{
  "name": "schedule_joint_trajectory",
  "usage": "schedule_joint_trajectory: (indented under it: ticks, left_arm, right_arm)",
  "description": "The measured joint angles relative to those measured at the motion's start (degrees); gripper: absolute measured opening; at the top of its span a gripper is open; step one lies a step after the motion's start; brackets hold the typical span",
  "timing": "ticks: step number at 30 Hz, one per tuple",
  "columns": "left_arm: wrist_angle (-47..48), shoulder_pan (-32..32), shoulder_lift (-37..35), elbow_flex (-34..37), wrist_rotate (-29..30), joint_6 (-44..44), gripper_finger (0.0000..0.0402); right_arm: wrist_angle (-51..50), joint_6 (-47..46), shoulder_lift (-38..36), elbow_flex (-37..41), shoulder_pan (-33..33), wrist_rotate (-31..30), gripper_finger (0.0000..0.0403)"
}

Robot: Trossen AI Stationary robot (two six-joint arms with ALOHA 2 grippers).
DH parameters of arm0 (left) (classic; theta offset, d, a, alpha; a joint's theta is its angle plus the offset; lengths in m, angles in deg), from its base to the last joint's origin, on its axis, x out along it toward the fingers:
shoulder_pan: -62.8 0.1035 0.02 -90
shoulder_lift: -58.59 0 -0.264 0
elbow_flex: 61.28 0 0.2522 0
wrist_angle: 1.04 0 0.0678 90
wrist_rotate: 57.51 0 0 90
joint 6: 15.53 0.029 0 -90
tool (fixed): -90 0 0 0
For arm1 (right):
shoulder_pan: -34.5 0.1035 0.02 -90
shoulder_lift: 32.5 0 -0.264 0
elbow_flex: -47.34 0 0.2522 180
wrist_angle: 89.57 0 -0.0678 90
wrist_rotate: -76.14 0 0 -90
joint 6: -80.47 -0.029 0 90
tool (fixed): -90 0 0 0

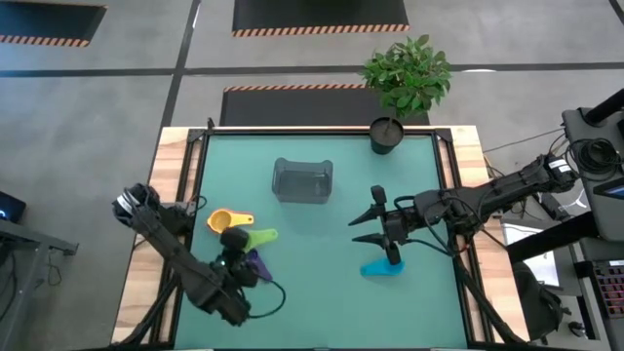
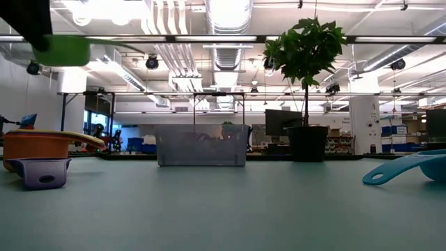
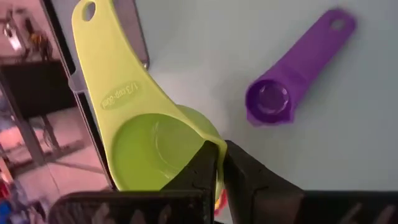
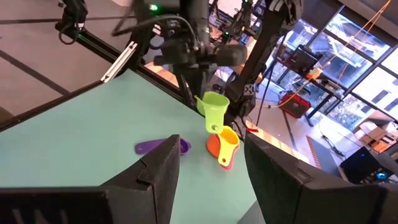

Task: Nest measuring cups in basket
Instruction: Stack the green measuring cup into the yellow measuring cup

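Observation:
The green cup is level and its handle points like the yellow cup's handle. My left gripper should go on lowering it into the yellow bowl [image 1: 222, 219] and let go there.
My left gripper [image 1: 237, 244] is shut on the green measuring cup [image 1: 259, 236], which I hold high above the table's left side [image 2: 63, 50]. Beside it an orange cup with a yellow one nested inside [image 1: 229, 219] rests on its base. A purple cup [image 1: 256, 261] lies on the table below the gripper. The grey basket [image 1: 302, 180] stands at the far middle. My right gripper [image 1: 369, 216] is open and empty above the table's right half. A cyan cup [image 1: 383, 268] lies just on its near side. My left gripper pinches the rim of the green cup's bowl [image 3: 211, 148] at the side, about a quarter turn from the handle. One finger is inside the bowl and one is outside its wall. The handle [image 3: 102, 56] points away from the fingers. The cup is lifted clear of the table.
A black pot with a green plant [image 1: 387, 135] stands at the table's far right corner. The green table [image 1: 322, 302] has a raised black metal frame around it. Open surface lies between the basket and the near edge.

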Motion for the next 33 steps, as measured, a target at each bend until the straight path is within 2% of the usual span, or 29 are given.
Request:
schedule_joint_trajectory:
  ticks: [3,9,17,25,33]
  left_arm:
    - [-2.41,1.27,-4.02,5.12,-0.20,4.10,0.0001]
    - [-6.58,2.52,-15.71,17.41,-1.89,3.63,0.0001]
    - [-18.02,2.58,-30.98,32.40,-5.05,3.21,0.0000]
    - [-18.88,2.73,-37.17,41.77,-4.73,1.07,0.0000]
    - [-20.00,2.75,-37.09,43.16,-5.09,1.04,0.0007]
  right_arm:
    - [0.05,0.11,0.00,0.00,0.00,-0.02,0.0166]
    - [0.02,0.05,0.00,0.00,0.00,-0.02,0.0166]
    - [0.62,0.07,0.50,0.00,-0.08,-0.03,0.0166]
    - [1.01,-0.02,2.29,-0.02,-1.44,-0.07,0.0166]
    - [2.17,-0.90,4.30,-0.02,-3.62,-0.09,0.0166]
